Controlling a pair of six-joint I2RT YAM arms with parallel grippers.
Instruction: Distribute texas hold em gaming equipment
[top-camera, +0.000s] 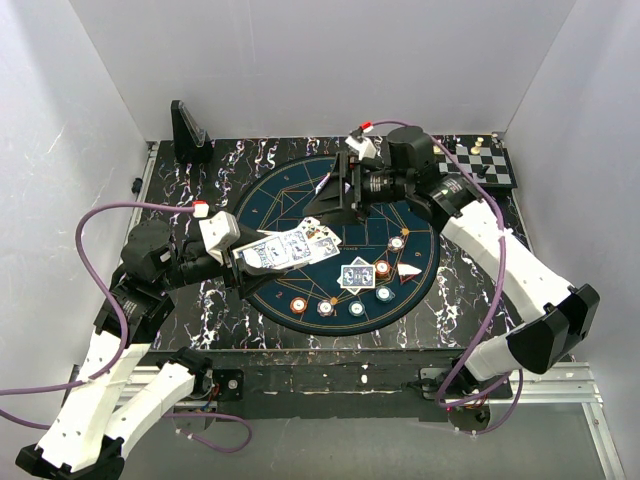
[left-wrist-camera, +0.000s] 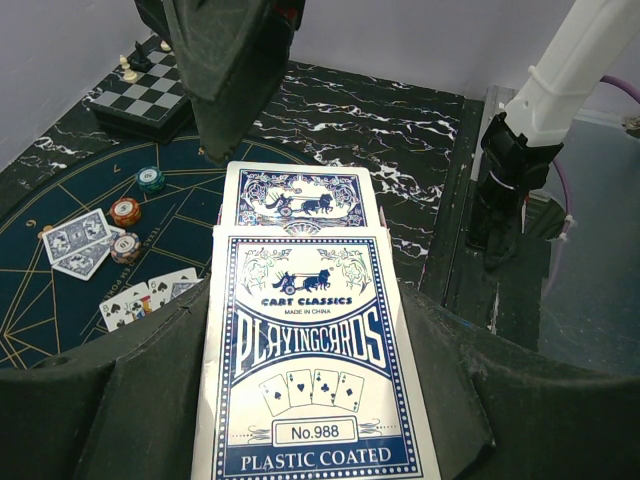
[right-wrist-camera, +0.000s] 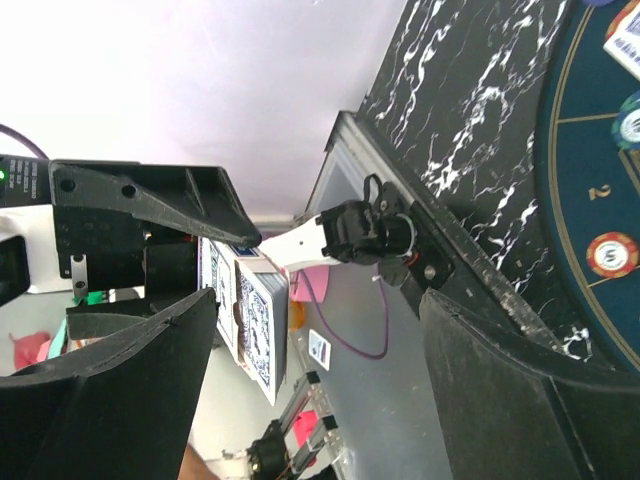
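The deck's loose end (left-wrist-camera: 303, 197) is sticking out of the box in the left gripper, so the robot's right gripper keeps moving toward the deck until it closes on that loose end.
My left gripper (top-camera: 262, 256) is shut on a blue-and-white playing-card box (left-wrist-camera: 310, 370), with the deck (left-wrist-camera: 298, 196) sticking out of its far end; the box shows in the top view (top-camera: 290, 247) over the mat's left part. My right gripper (top-camera: 337, 195) is open and empty, just beyond the deck, and one of its fingers (left-wrist-camera: 225, 75) hangs above the deck's end. In the right wrist view the deck (right-wrist-camera: 258, 320) sits by my open gripper (right-wrist-camera: 318, 300). Two face-down cards (top-camera: 358, 275), face-up cards (left-wrist-camera: 145, 298) and several chips (top-camera: 325, 307) lie on the mat.
The round dark-blue mat (top-camera: 300, 185) covers the table's middle. A chessboard with pieces (top-camera: 480, 165) stands at the back right. A black stand (top-camera: 188, 130) stands at the back left. Orange (right-wrist-camera: 612, 255) and teal chips (left-wrist-camera: 150, 178) lie near the mat's edge.
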